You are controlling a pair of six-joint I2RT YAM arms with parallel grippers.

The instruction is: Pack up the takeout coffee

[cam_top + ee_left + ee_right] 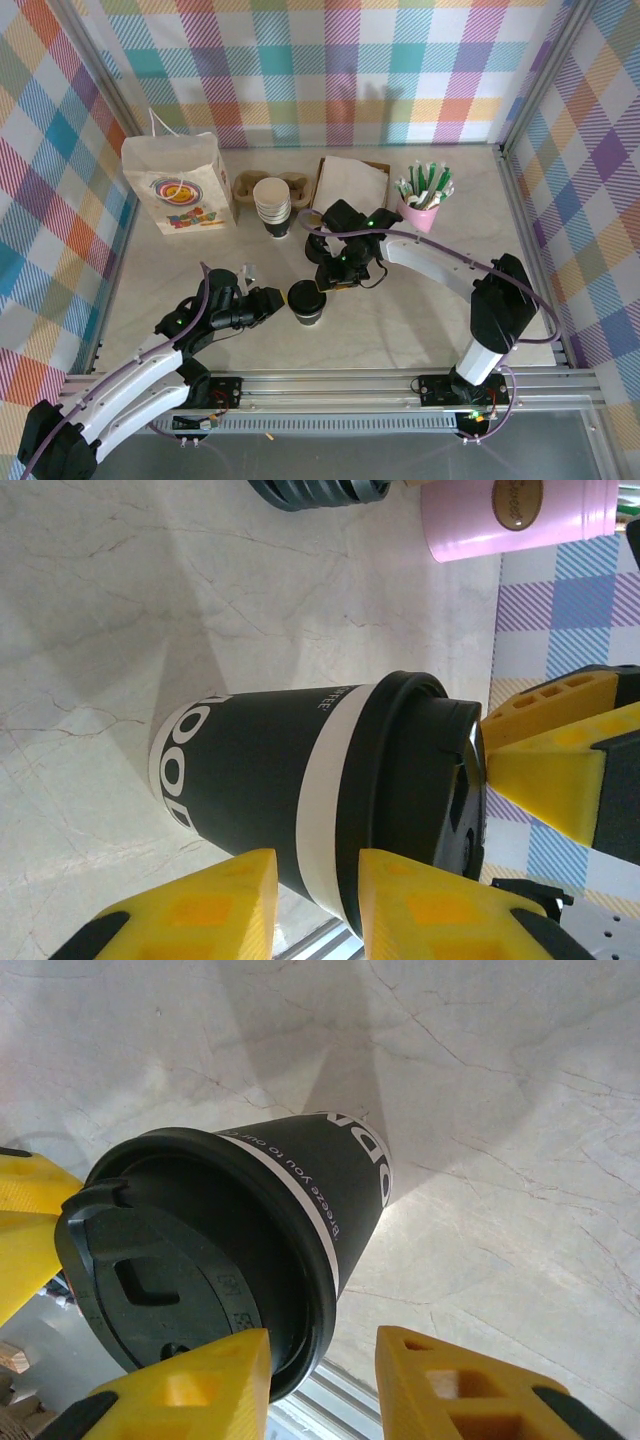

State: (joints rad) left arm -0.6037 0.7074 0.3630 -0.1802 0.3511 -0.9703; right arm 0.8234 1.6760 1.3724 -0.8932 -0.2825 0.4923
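The lid's top (185,1285) has a finger of my right gripper over it and the gap between the fingers is much narrower than the lid, so next my right gripper needs to open wider and move farther over the lid (306,296).
The takeout coffee (306,302), a small dark paper cup with a black lid, stands upright on the marble table near the front middle. My left gripper (278,298) is level with its left side. In the left wrist view the cup wall (250,780) lies just beyond that gripper (317,905), whose jaws stand apart with nothing pinched. My right gripper (328,283) hangs over the cup's right rim. In the right wrist view it (322,1385) straddles the lid's edge (300,1290), one finger over the lid top and one outside the wall, with a gap showing.
A white paper bag (180,185) stands at the back left. A stack of lidless cups (272,205), a cardboard carrier (300,185), a flat box of napkins (350,182) and a pink cup of sticks (425,200) line the back. Metal rails frame the table.
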